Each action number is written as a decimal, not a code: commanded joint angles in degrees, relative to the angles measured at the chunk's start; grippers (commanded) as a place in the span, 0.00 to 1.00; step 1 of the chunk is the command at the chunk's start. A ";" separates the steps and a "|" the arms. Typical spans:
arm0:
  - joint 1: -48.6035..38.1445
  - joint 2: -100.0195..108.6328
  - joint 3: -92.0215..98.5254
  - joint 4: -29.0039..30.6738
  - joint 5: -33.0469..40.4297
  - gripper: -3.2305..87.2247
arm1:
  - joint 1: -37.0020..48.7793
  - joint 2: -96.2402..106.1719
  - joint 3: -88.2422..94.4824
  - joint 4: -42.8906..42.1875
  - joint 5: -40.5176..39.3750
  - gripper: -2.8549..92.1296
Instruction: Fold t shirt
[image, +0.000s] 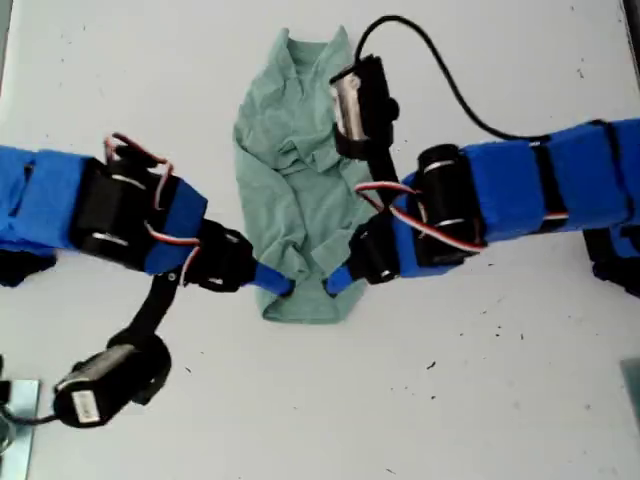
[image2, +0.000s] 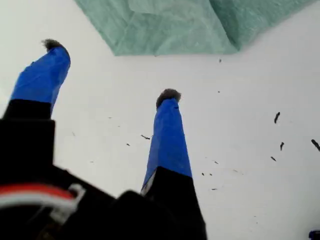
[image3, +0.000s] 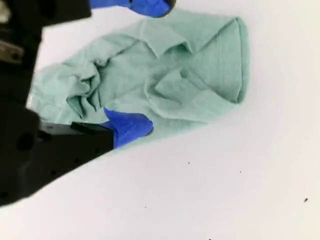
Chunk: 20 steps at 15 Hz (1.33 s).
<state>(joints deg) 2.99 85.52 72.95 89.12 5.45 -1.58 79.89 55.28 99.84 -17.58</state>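
Observation:
I expect the hemmed fold (image: 308, 310) to flop over and spread out unevenly when I fold it up, because loose wrinkled layers (image: 287, 172) overlap along the t shirt.
The t shirt (image: 295, 180) lies bunched in a long wrinkled strip on the white table, its folded end toward the exterior view's bottom. My first gripper (image: 272, 282) comes in from the exterior view's left and sits at that end's corner. It is open (image2: 109, 70), with only bare table between its fingers and the t shirt (image2: 175, 30) just beyond the tips. My second gripper (image: 338, 280) reaches in from the exterior view's right. It is open (image3: 140, 65) and straddles the t shirt (image3: 200, 75), with one fingertip (image3: 131, 127) on the cloth's edge.
The white table (image: 480, 400) carries small dark specks (image2: 276, 117). A black cable (image: 440, 70) loops from the second arm's wrist camera (image: 358, 105), which hangs over the shirt. The first arm's camera (image: 105, 380) and a metal bracket (image: 15, 420) sit at the exterior view's lower left.

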 joint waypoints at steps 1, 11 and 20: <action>-1.76 -4.31 -1.67 -3.43 -1.41 0.41 | 2.02 -5.63 -5.19 -0.88 0.97 0.40; -3.69 -26.54 -1.32 -13.97 -5.10 0.03 | 1.93 -30.94 -12.30 -3.16 1.85 0.05; 10.90 -10.63 -4.22 -23.64 4.57 0.03 | -9.05 -7.91 -13.54 -3.96 -1.49 0.02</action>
<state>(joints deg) 10.46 69.79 71.37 67.59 8.88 -8.44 65.57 42.98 96.15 -20.13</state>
